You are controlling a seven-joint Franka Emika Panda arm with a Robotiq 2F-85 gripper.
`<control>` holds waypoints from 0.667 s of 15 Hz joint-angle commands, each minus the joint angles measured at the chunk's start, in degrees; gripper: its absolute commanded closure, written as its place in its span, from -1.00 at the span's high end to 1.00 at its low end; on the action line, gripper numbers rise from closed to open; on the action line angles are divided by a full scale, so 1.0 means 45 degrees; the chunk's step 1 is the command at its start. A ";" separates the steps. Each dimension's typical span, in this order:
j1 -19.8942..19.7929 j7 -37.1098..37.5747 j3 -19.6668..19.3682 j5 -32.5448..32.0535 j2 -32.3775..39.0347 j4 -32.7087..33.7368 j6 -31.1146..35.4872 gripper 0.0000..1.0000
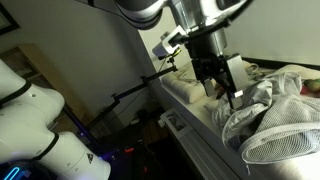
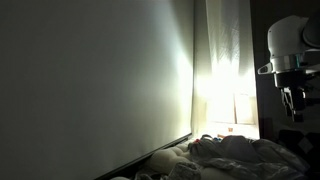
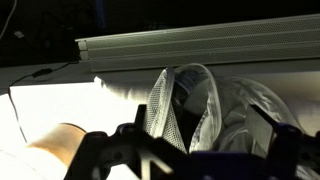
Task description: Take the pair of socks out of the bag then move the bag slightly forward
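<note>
The bag's rim (image 3: 213, 112) stands upright within the span of my open fingers, so my gripper keeps lowering until its fingers straddle the bag opening's edge (image 1: 238, 121), then close.
The bag (image 1: 282, 135) is white-grey mesh and lies on its side at the near right, with its round hoop rim facing outward. In the wrist view the bag's (image 3: 178, 100) mesh mouth stands upright in the middle, and its inside is dark. The pair of socks cannot be made out in any view. My gripper (image 1: 222, 88) hangs over the surface just left of the bag, its jaws spread wide and empty. From the wrist, the gripper (image 3: 200, 150) frames the bag's opening between its dark fingers (image 3: 130, 140). The gripper (image 2: 293, 100) also shows at the far right of an exterior view.
Crumpled white cloths (image 1: 290, 80) lie behind the bag. A tan-orange item (image 3: 58, 142) sits at the lower left in the wrist view. A grey ribbed rail (image 3: 200, 45) runs along the edge of the surface. The robot's white base (image 1: 35, 125) stands at the left, and bright curtains (image 2: 225, 80) hang behind.
</note>
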 commanded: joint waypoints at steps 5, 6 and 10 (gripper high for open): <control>0.0027 0.0528 0.0423 0.0075 0.2144 0.0911 0.0571 1.00; 0.0029 0.0594 0.0447 0.0147 0.2385 0.1057 0.0565 1.00; 0.0044 0.0647 0.0440 0.0127 0.3312 0.1761 0.0332 1.00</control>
